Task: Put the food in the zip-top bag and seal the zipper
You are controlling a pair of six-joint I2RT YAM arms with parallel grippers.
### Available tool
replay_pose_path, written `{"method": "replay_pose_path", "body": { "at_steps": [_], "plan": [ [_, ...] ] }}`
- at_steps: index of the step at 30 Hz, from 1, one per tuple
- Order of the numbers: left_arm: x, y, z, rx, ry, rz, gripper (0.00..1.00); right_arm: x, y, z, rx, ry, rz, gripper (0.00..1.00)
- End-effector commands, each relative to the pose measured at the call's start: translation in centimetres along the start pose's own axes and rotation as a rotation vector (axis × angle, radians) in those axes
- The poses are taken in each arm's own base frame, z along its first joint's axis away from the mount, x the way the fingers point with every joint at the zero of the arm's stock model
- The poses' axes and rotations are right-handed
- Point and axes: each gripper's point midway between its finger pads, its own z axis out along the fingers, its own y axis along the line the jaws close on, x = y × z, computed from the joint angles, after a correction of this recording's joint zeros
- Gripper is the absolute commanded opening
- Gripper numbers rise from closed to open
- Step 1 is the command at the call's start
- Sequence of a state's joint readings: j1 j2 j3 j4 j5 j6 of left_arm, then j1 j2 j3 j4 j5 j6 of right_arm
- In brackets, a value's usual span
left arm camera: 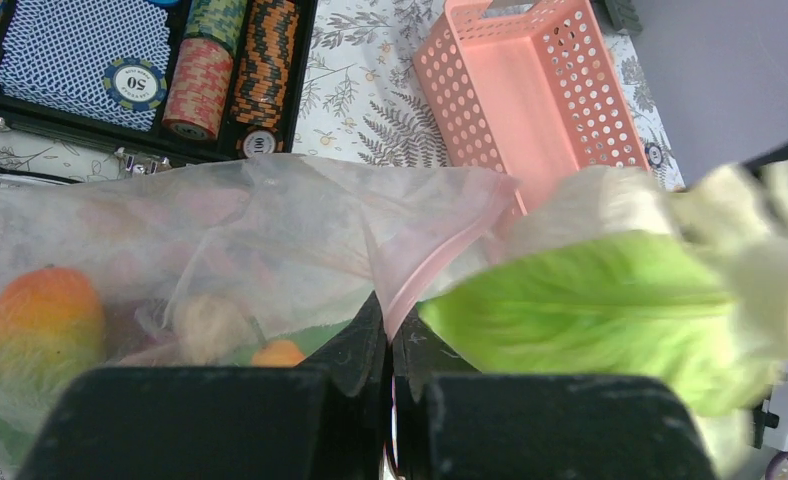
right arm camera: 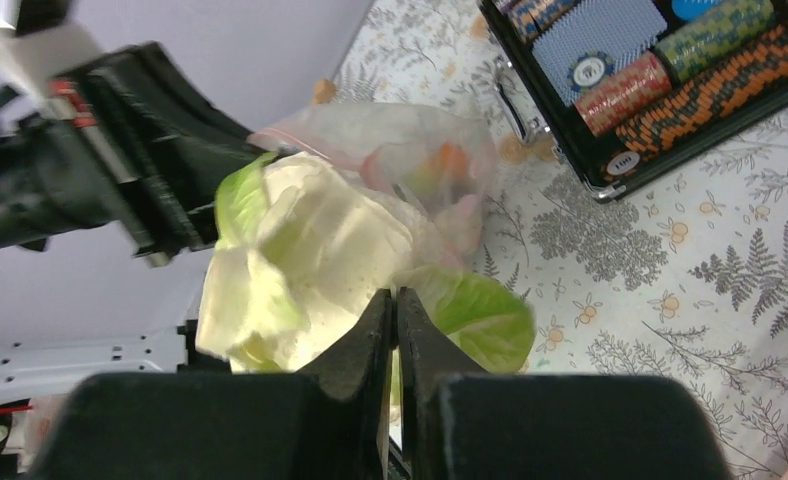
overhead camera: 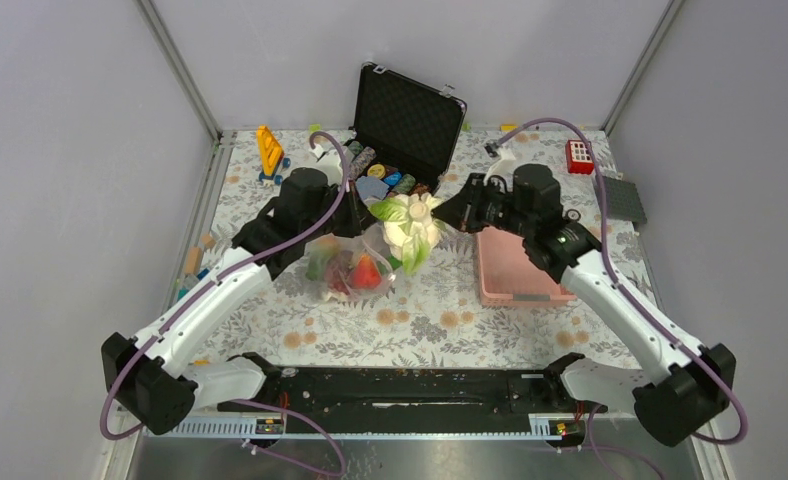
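The white-green leafy piece (overhead camera: 390, 210) is against my left gripper, so my right gripper should move it around to the bag's near side before it tucks the piece into the bag's opening (overhead camera: 376, 241).
The clear zip-top bag (overhead camera: 355, 272) sits on the floral table cover mid-table, with a red fruit (overhead camera: 367, 272) and a green piece inside. In the left wrist view an orange-green mango (left arm camera: 40, 320) shows through the bag (left arm camera: 220, 230). My left gripper (left arm camera: 388, 322) is shut on the bag's pink zipper strip (left arm camera: 440, 262), holding the mouth up. My right gripper (right arm camera: 394, 300) is shut on a white-green leafy piece (right arm camera: 310, 250), held in the air just right of and above the bag's mouth (overhead camera: 410, 228). The left gripper (overhead camera: 355, 222) and right gripper (overhead camera: 448, 212) are close together.
A pink perforated basket (overhead camera: 515, 270) lies to the right of the bag. An open black case (overhead camera: 407, 110) of striped poker chips (left arm camera: 232, 70) stands behind it. A yellow toy (overhead camera: 270, 150), a red block (overhead camera: 579, 157) and a dark plate (overhead camera: 625, 198) lie near the far edges.
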State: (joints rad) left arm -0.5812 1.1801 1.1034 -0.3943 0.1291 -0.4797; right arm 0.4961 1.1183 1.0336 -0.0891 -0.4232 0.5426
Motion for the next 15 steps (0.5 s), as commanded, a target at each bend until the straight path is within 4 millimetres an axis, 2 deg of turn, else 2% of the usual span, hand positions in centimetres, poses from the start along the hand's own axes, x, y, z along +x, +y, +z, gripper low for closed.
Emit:
{"method": "replay_pose_path", "body": {
  "at_steps": [1,7,12,15],
  "plan": [
    [-2.2,-2.2,-1.3,0.085,-0.082,0.002,0.0,-1.7,0.2,2.1,0.058,-0.045,-0.046,0.0],
    [-2.6,-2.2,-1.2,0.08,-0.087,-0.01,0.0,-0.3,-1.9,3.1,0.276,-0.02,-0.127,0.0],
    [-2.8,-2.2,-0.5,0.063,-0.062,-0.022,0.0,-0.1,-3.0,2.0,0.462,-0.033,-0.264,0.0],
    [-2.9,-2.3,-0.1,0.06,-0.053,-0.032,0.0,0.7,-2.1,1.8,0.456,-0.01,-0.359,0.0]
  ]
}}
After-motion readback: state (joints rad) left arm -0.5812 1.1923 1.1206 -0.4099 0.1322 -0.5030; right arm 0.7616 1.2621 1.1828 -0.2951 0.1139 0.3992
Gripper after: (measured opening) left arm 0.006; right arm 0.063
